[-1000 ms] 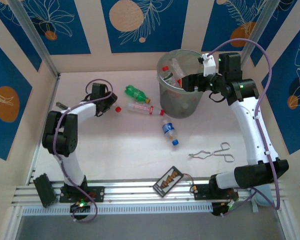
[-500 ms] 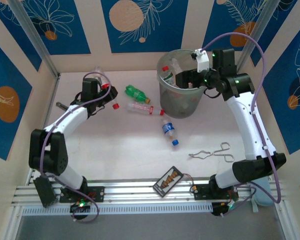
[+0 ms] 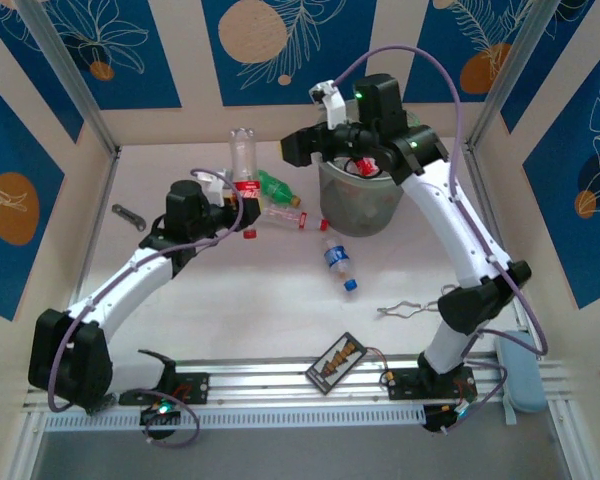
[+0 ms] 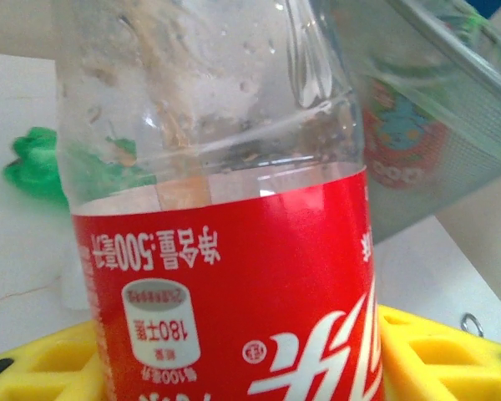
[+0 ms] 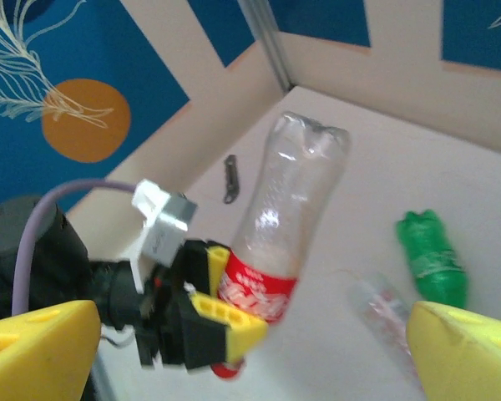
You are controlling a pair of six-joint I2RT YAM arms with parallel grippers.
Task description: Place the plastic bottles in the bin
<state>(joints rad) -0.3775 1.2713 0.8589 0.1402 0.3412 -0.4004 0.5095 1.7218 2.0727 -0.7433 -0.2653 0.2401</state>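
Note:
My gripper will carry the red-labelled bottle over with its cap hanging down, and the bottle will go into the bin cap first, because the clear base points up.
My left gripper is shut on a red-labelled plastic bottle, held off the table with its red cap down. In the left wrist view the red label sits between my yellow fingers. My right gripper hangs open just left of the bin, facing that bottle. The grey-green bin holds red-labelled bottles. On the table lie a green bottle, a clear red-capped bottle and a blue-labelled bottle.
Metal scissors lie at the right front, a flat black card by the near rail, and a small dark metal piece at the left. Walls close the table at the back and sides.
The left arm has lifted the red-labelled bottle off the table and carried it right, toward the bin. The right gripper has swung from above the bin to its left and opened wider.

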